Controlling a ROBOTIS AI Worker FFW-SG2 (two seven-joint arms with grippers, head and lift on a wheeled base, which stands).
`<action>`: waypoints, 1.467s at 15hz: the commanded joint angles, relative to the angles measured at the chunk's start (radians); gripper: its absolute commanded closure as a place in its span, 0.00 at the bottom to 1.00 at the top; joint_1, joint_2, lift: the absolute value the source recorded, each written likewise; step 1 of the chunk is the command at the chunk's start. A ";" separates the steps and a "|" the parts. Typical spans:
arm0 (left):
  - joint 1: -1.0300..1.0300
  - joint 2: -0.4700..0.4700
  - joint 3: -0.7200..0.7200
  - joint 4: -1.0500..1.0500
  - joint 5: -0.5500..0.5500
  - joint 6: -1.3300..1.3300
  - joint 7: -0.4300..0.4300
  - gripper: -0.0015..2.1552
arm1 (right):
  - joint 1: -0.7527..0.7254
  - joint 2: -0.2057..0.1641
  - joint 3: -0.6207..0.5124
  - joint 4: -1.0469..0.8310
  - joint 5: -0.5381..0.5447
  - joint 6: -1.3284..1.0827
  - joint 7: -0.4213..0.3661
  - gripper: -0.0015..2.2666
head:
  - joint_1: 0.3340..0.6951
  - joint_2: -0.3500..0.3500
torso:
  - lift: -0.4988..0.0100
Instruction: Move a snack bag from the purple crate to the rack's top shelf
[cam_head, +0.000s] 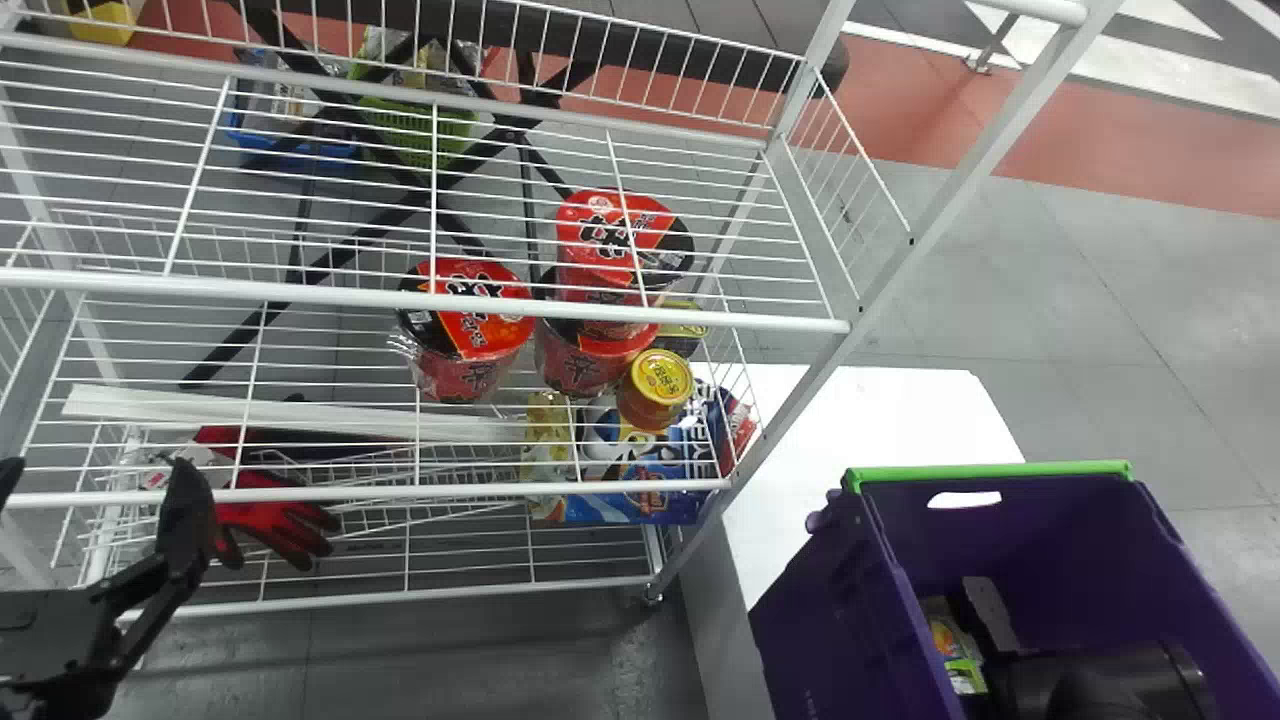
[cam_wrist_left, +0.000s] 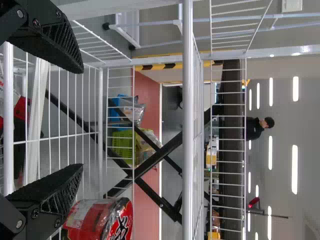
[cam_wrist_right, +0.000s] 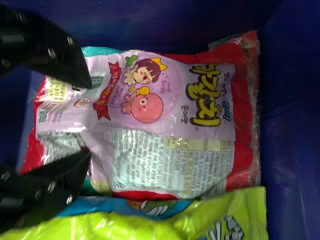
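Note:
The lilac-and-red snack bag looks puffed and taut (cam_wrist_right: 157, 120), so I expect its far end (cam_wrist_right: 245, 112) to keep sticking straight out when I pick the bag up by the other end.
My right gripper (cam_head: 1090, 690) is down inside the purple crate (cam_head: 880, 600). In the right wrist view the right gripper (cam_wrist_right: 90, 120) is open, its two fingertips over one end of a lilac-and-red snack bag (cam_wrist_right: 175, 100). A lime-green snack bag (cam_wrist_right: 150, 225) lies beside that bag. Part of a yellow-green bag (cam_head: 962, 670) shows in the crate in the head view. My left gripper (cam_head: 95, 470) stands open in front of the rack's lower left, away from the crate; the left wrist view shows the left gripper (cam_wrist_left: 82, 119) with nothing held. The rack's top shelf (cam_head: 430, 303) is white wire.
Red noodle cups (cam_head: 470, 330), a small yellow-lidded cup (cam_head: 655, 388) and a blue pack (cam_head: 640, 490) are on the rack below the top shelf. Red gloves (cam_head: 275, 520) lie at the lower left. The crate stands right of the rack post (cam_head: 890, 275), by a white surface (cam_head: 880, 410).

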 joint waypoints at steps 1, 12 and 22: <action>-0.002 0.000 0.000 -0.001 0.000 0.009 0.000 0.08 | -0.002 0.001 0.000 0.000 0.000 0.000 0.001 0.78 | 1.00 0.00 | 0.10; -0.015 -0.006 -0.006 0.007 -0.006 0.021 0.002 0.08 | 0.112 0.015 -0.083 -0.155 -0.024 0.027 0.071 1.00 | 1.00 0.00 | 0.10; -0.032 -0.006 -0.023 0.023 -0.011 0.027 0.003 0.08 | 0.239 0.130 -0.150 -0.401 0.002 0.000 0.067 1.00 | 1.00 0.00 | 0.17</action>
